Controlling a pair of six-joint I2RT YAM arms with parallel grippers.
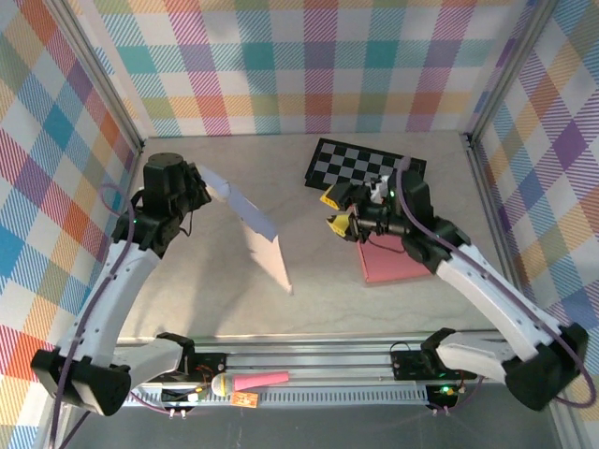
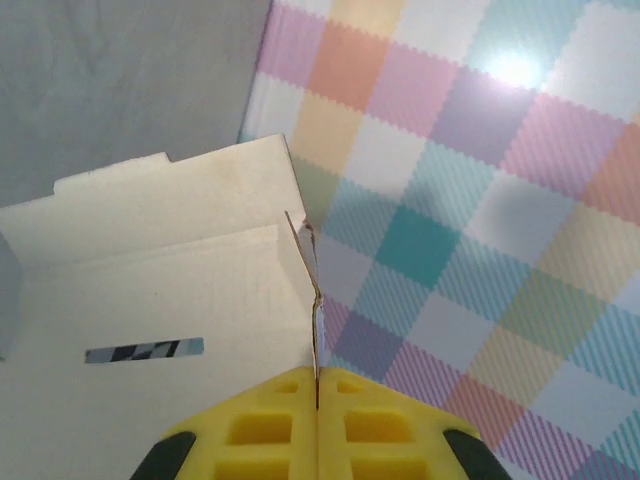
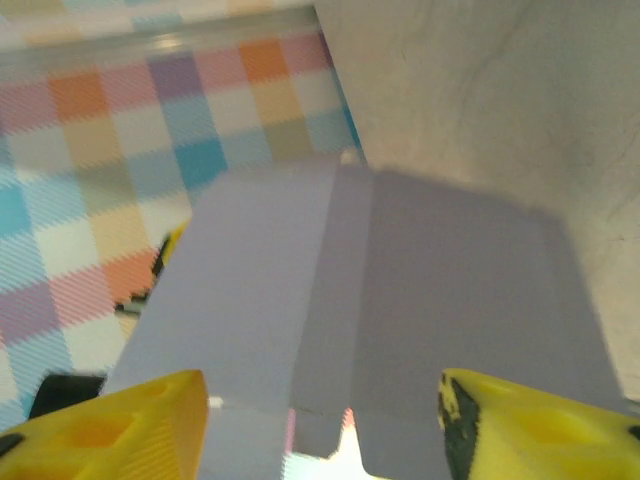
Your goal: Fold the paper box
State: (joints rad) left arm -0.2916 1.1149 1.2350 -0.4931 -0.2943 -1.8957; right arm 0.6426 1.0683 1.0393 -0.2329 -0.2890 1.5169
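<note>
I can see the paper box slants down (image 1: 266, 256) from my left gripper alone, so next my right gripper takes its free lavender end (image 1: 269, 228) to level it before folding.
The paper box (image 1: 255, 227) is an unfolded white and lavender sheet, held off the table and slanting down toward the front. My left gripper (image 1: 202, 191) is shut on its upper left edge. In the left wrist view the yellow fingers (image 2: 270, 430) pinch a thin flap edge of the paper box (image 2: 160, 290), whose pale inner side spreads out to the left. My right gripper (image 1: 337, 211) hangs open to the right of the sheet, apart from it. In the right wrist view the lavender paper box (image 3: 400, 280) lies ahead of my right gripper (image 3: 320, 430), which grips nothing.
A black-and-white checkered mat (image 1: 360, 164) lies at the back right, and a pink sheet (image 1: 393, 262) lies under the right arm. A pink cylinder (image 1: 262, 380) rests on the front rail. Plaid walls and metal posts (image 1: 108, 103) close in the table.
</note>
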